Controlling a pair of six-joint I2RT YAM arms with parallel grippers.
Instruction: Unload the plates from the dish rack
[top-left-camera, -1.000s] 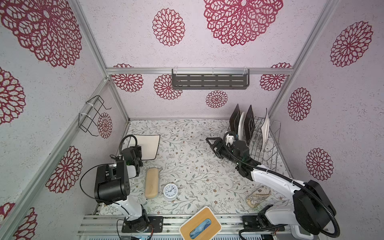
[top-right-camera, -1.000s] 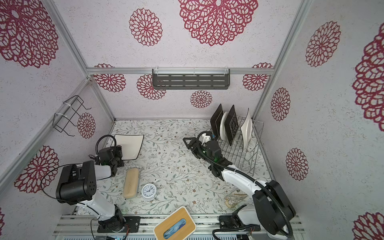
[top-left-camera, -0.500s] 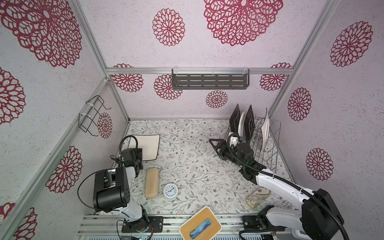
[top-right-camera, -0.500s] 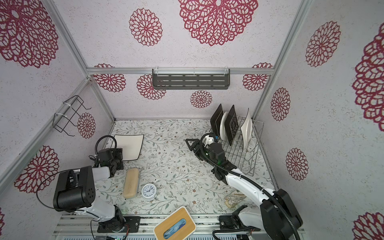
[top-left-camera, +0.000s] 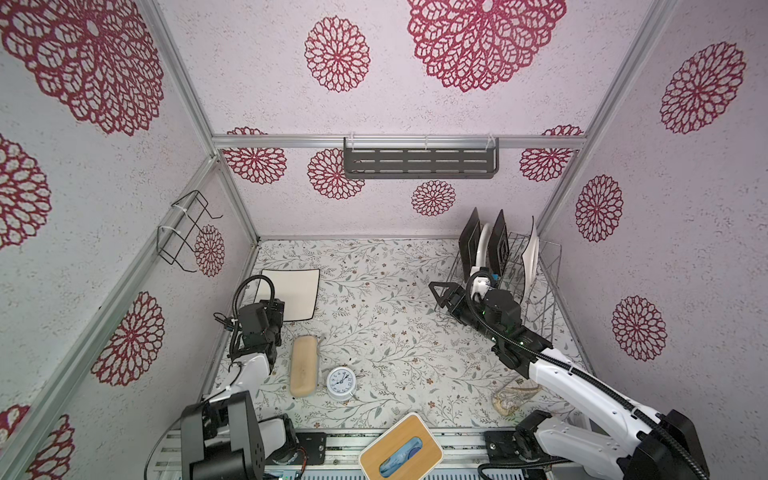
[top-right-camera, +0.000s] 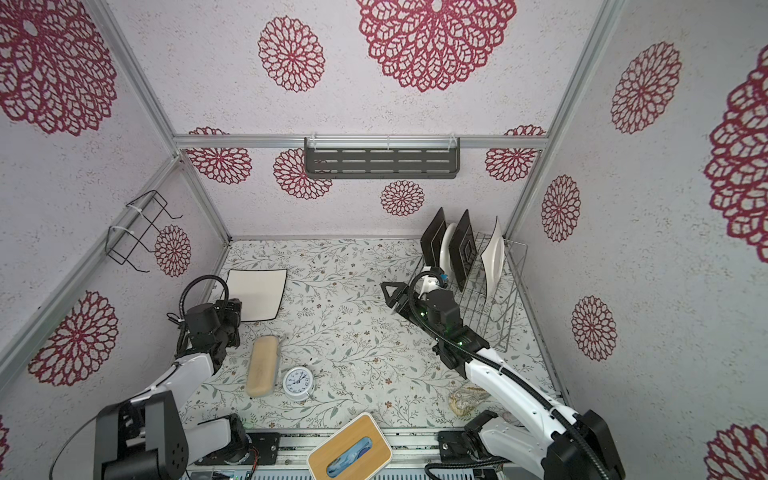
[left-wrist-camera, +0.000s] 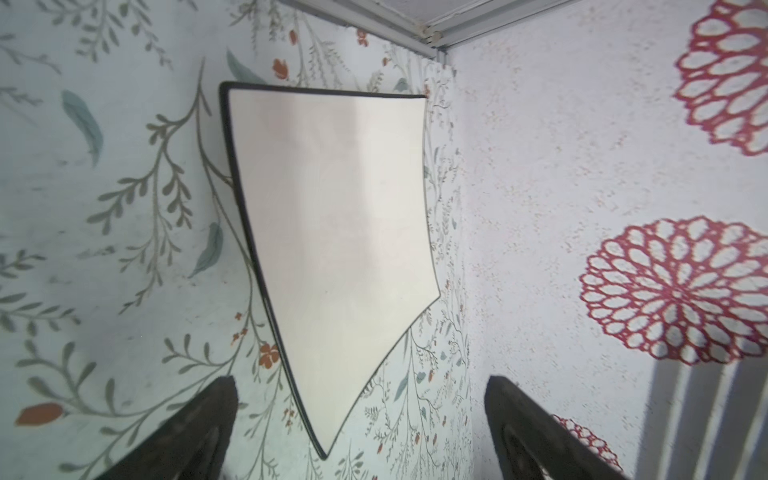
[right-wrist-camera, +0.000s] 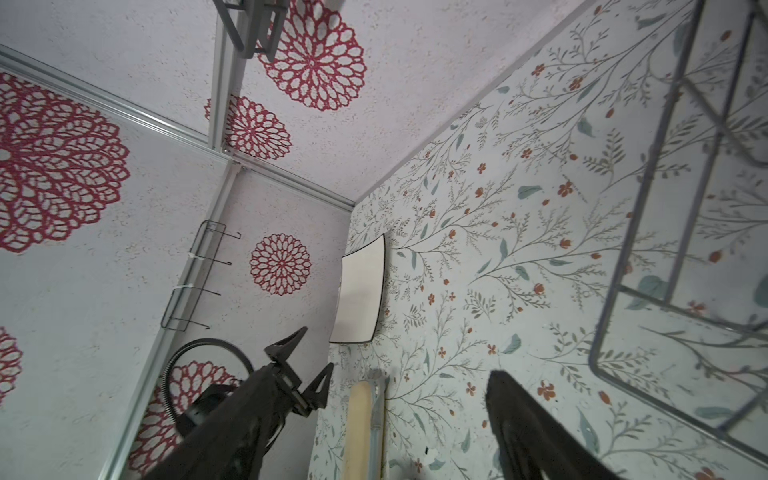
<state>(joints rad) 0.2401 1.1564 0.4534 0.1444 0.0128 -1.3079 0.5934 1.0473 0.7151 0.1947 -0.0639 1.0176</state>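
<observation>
I can see the upright white squarish plate (top-right-camera: 493, 257) standing clear of the dark plates, so I should keep moving my right gripper toward that plate's near edge (top-right-camera: 485, 280) until both fingers straddle it.
The silver wire dish rack (top-left-camera: 548, 291) (top-right-camera: 513, 291) (right-wrist-camera: 622, 253) stands at the back right in both top views. Upright in it are two dark plates (top-left-camera: 469, 235) (top-left-camera: 498, 241), a round white plate (top-left-camera: 482, 249) between them and a white squarish plate (top-left-camera: 532, 253). Another white squarish plate (top-left-camera: 293, 295) (left-wrist-camera: 340, 216) (right-wrist-camera: 361, 295) lies flat at the back left. My left gripper (top-left-camera: 272, 309) (left-wrist-camera: 361, 415) is open just short of that plate's near corner and holds nothing. My right gripper (top-left-camera: 442, 295) (right-wrist-camera: 399, 374) is open and empty, turned on its side, left of the rack's front.
A beige case (top-left-camera: 303, 365), a small alarm clock (top-left-camera: 341, 383), a wood-topped box (top-left-camera: 401, 451) and a crumpled net (top-left-camera: 511, 399) lie along the front. A grey slotted shelf (top-left-camera: 419, 164) hangs on the back wall, a black wire basket (top-left-camera: 183, 232) on the left wall.
The right gripper has shifted slightly right, toward the rack, still open. The left arm has drawn back a little from the flat plate.
</observation>
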